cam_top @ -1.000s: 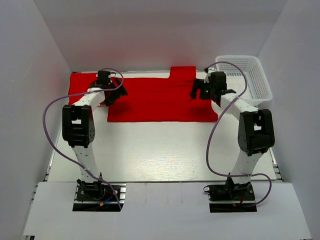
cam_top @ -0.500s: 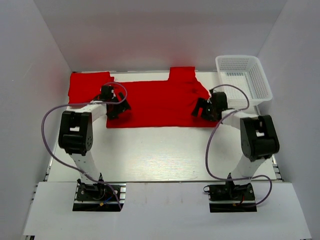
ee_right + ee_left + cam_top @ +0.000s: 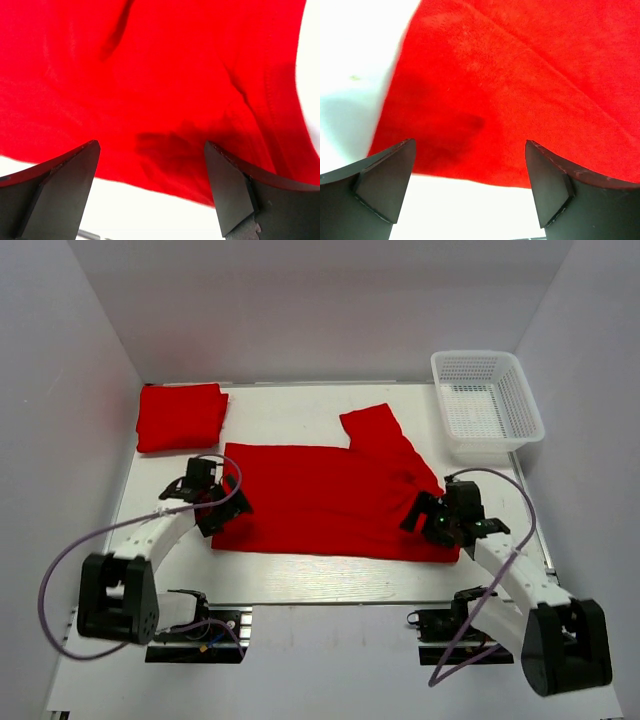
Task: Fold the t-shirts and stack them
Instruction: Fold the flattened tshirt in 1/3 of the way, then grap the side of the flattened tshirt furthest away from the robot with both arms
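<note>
My right gripper is to reach for the sleeve (image 3: pixel 371 424) of the partly folded shirt in the middle, because the sleeve sticks out past the shirt's far edge. My left gripper should reach for the shirt's far corner (image 3: pixel 232 449) by the folded shirt at the back left.
A red t-shirt (image 3: pixel 325 498) lies folded lengthwise across the middle of the table, one sleeve (image 3: pixel 375 430) angled toward the back. A second red t-shirt (image 3: pixel 181 416) lies folded at the back left. My left gripper (image 3: pixel 222 518) is open over the middle shirt's near left corner; the left wrist view shows the cloth's edge (image 3: pixel 485 120) between the empty jaws. My right gripper (image 3: pixel 425 524) is open over the near right corner; the right wrist view shows the red cloth (image 3: pixel 165 100) and its edge between the empty jaws.
A white mesh basket (image 3: pixel 487 400) stands at the back right. White walls close in the table on the left, back and right. The arms' bases (image 3: pixel 195 625) sit at the near edge.
The middle shirt has been pulled from the back of the table toward the near side. Both grippers came forward with it and now stand open at its near corners.
</note>
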Action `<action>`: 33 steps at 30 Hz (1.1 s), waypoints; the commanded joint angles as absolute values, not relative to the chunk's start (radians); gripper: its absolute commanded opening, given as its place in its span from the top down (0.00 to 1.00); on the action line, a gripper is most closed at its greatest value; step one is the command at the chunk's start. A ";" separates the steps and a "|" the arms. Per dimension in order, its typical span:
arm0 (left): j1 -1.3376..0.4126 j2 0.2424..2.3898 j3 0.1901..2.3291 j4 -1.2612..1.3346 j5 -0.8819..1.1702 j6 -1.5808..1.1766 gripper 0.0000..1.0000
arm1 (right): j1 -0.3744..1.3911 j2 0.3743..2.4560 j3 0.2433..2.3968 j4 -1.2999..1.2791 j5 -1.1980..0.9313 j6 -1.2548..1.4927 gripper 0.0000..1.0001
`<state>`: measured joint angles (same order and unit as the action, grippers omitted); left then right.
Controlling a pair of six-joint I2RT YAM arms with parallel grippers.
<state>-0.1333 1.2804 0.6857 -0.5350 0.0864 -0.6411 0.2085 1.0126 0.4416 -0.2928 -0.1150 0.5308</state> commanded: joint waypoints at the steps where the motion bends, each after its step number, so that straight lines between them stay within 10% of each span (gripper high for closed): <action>1: -0.133 1.141 0.725 -0.658 -0.001 -0.650 0.00 | 0.218 0.931 0.501 -0.442 -0.173 0.421 0.10; 33: -0.112 1.463 0.996 -0.626 -0.161 -0.594 0.00 | 0.483 1.790 1.270 -0.491 0.201 0.008 0.10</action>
